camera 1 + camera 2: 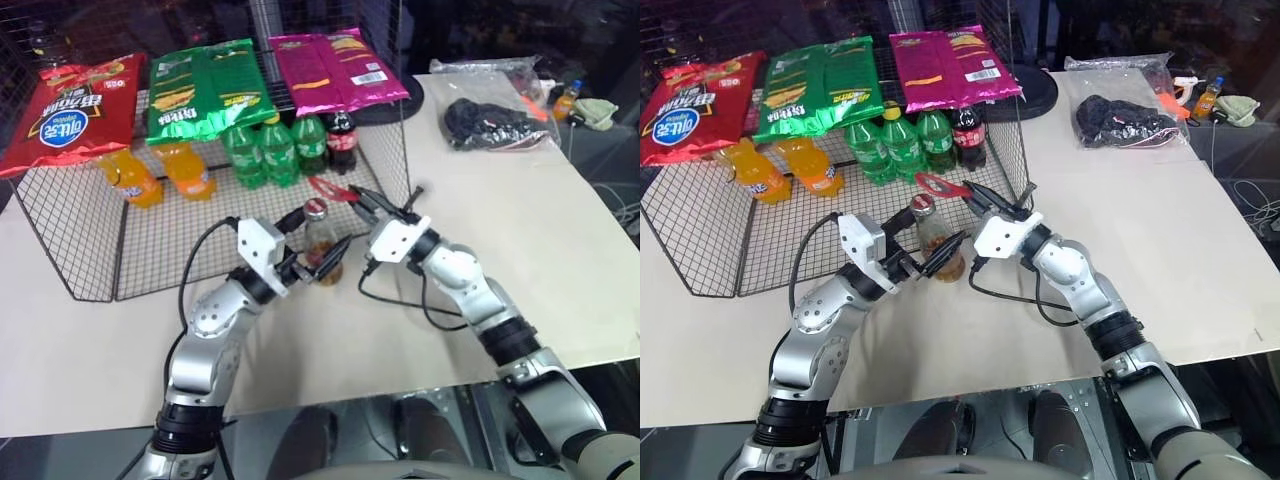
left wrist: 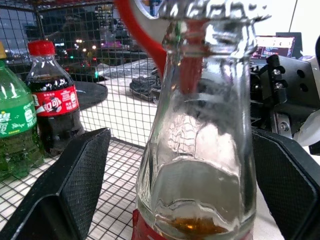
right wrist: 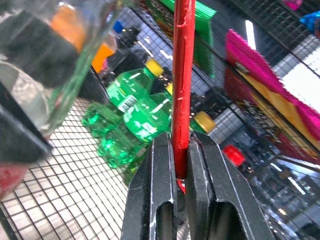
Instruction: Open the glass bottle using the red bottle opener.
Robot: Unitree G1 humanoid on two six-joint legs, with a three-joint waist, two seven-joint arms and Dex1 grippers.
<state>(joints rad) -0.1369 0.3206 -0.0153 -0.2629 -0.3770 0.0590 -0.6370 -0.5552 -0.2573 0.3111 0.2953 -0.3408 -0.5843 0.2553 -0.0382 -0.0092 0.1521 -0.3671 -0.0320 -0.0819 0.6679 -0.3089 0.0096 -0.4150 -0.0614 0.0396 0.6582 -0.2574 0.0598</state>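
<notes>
The cap (image 1: pixel 315 208) will come off in one piece when I pry with the red bottle opener, because it has a fluted metal rim (image 2: pixel 215 11).
The glass bottle (image 1: pixel 318 243) stands upright on the table in front of the wire rack, its cap (image 1: pixel 316 208) still on and a little amber liquid low inside. My left gripper (image 1: pixel 322 236) is open around its body. In the left wrist view both fingers (image 2: pixel 75 185) stand clear of the glass bottle (image 2: pixel 200 150). My right gripper (image 1: pixel 365 205) is shut on the handle of the red bottle opener (image 1: pixel 326 188). The opener's head sits just beside the cap, and whether it hooks the cap I cannot tell. The right wrist view shows the red bottle opener (image 3: pixel 182 75) clamped edge-on.
Just behind the bottle is a wire rack (image 1: pixel 90 230) holding orange soda bottles (image 1: pixel 160 175), green bottles (image 1: pixel 270 150) and a dark cola bottle (image 1: pixel 341 140). Snack bags (image 1: pixel 205 90) lie on top. A plastic bag of dark items (image 1: pixel 495 120) lies at the back right. The table's front edge (image 1: pixel 420 385) is near.
</notes>
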